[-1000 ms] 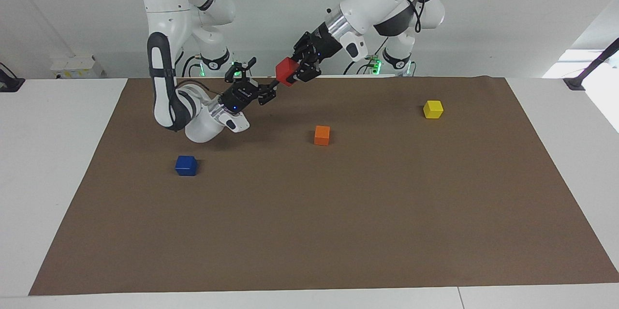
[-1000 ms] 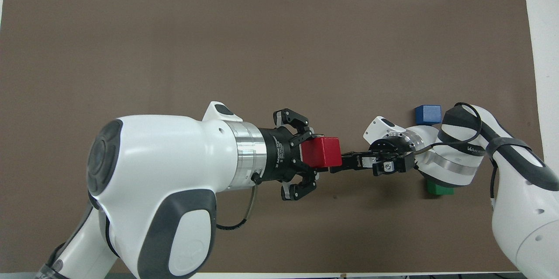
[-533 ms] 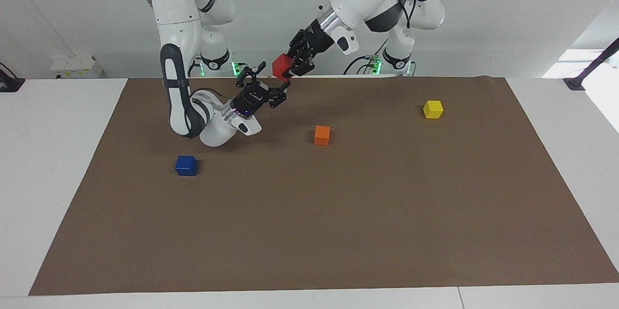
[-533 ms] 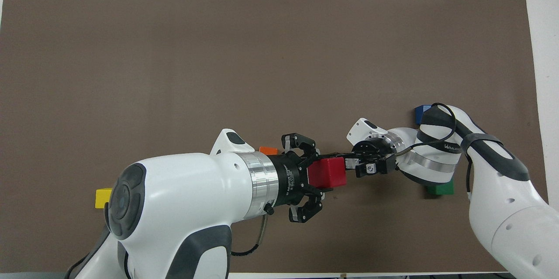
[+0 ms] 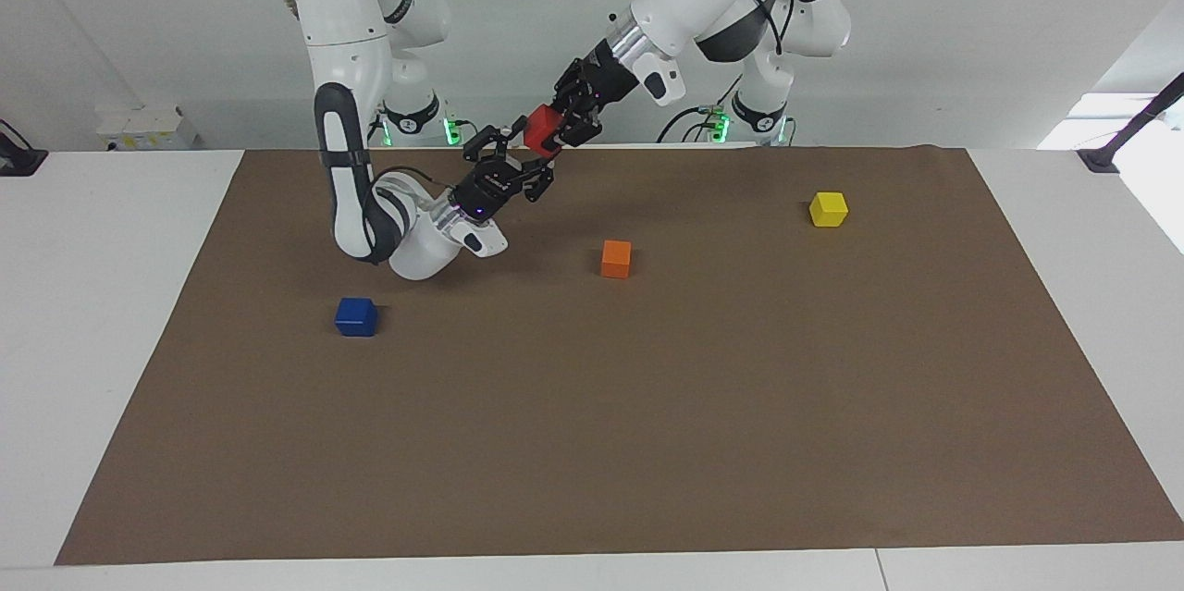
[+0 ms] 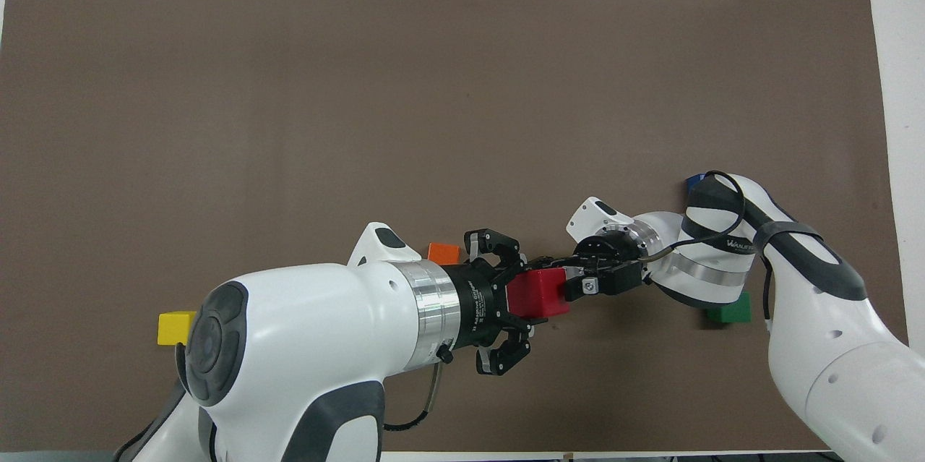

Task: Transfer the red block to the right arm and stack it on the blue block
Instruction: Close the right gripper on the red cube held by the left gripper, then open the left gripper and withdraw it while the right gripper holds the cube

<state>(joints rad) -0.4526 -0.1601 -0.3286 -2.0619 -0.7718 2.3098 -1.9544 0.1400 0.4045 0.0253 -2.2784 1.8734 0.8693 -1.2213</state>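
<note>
Next, I open my left gripper and back it clear before my right gripper carries the red block (image 6: pixel 538 293) to the blue block (image 5: pixel 356 317), since both my grippers meet at the red block.
The red block (image 5: pixel 542 129) is up in the air, held in my left gripper (image 5: pixel 558 130), which is shut on it over the middle part of the mat. It also shows in the overhead view (image 6: pixel 538 293), with the left gripper (image 6: pixel 526 296) around it. My right gripper (image 5: pixel 523 159) is open and points up at the red block, its fingers right at the block; contact is unclear. It meets the block end-on in the overhead view (image 6: pixel 562 275). The blue block (image 5: pixel 356 316) sits on the mat toward the right arm's end, mostly hidden under the right arm in the overhead view (image 6: pixel 694 180).
An orange block (image 5: pixel 616 258) lies mid-mat and shows beside the left wrist (image 6: pixel 444 253). A yellow block (image 5: pixel 828 209) lies toward the left arm's end. A green block (image 6: pixel 730 314) lies under the right arm's elbow. A brown mat (image 5: pixel 647 443) covers the table.
The right gripper has sunk a little and moved in to the red block. The left gripper has carried the block a little toward the robots and toward the right arm.
</note>
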